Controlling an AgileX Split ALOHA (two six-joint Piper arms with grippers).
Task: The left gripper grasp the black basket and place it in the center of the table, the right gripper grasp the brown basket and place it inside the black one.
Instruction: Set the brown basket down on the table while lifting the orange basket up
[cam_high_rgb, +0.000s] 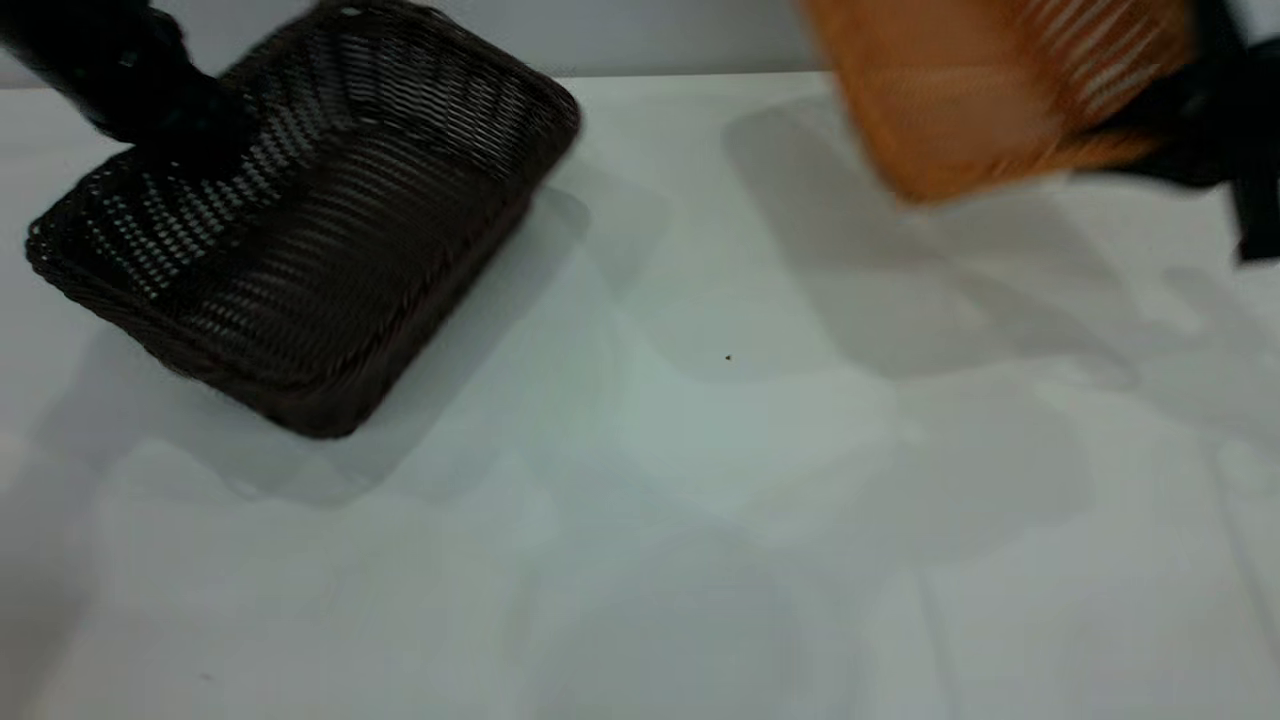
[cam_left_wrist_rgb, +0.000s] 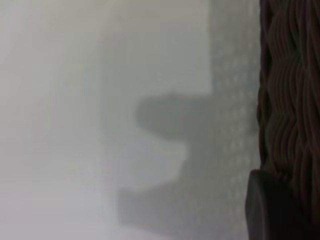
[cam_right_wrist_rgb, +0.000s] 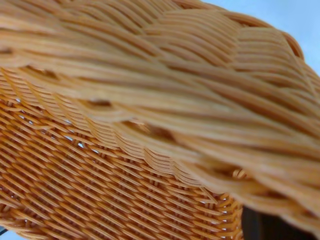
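The black basket (cam_high_rgb: 330, 240) slants away from the table's center (cam_high_rgb: 618, 384), so the robot's left gripper should put it down straight there before the right gripper brings the brown basket over.
The black basket (cam_high_rgb: 380, 200) is at the left of the white table (cam_high_rgb: 700, 450), tipped up, with its near corner low. My left gripper (cam_high_rgb: 190, 140) is shut on its far left rim. In the left wrist view a dark finger (cam_left_wrist_rgb: 265, 210) lies against the woven wall of the black basket (cam_left_wrist_rgb: 290, 100). The brown basket (cam_high_rgb: 960, 90) hangs in the air at the upper right, blurred, casting a shadow on the table. My right gripper (cam_high_rgb: 1170, 120) is shut on its right rim. The brown basket's braided rim (cam_right_wrist_rgb: 165, 95) fills the right wrist view, with one dark finger (cam_right_wrist_rgb: 270, 227) behind it.
A tiny dark speck (cam_high_rgb: 728, 357) lies near the middle of the table. The table's far edge (cam_high_rgb: 680, 76) runs along a grey wall behind both baskets.
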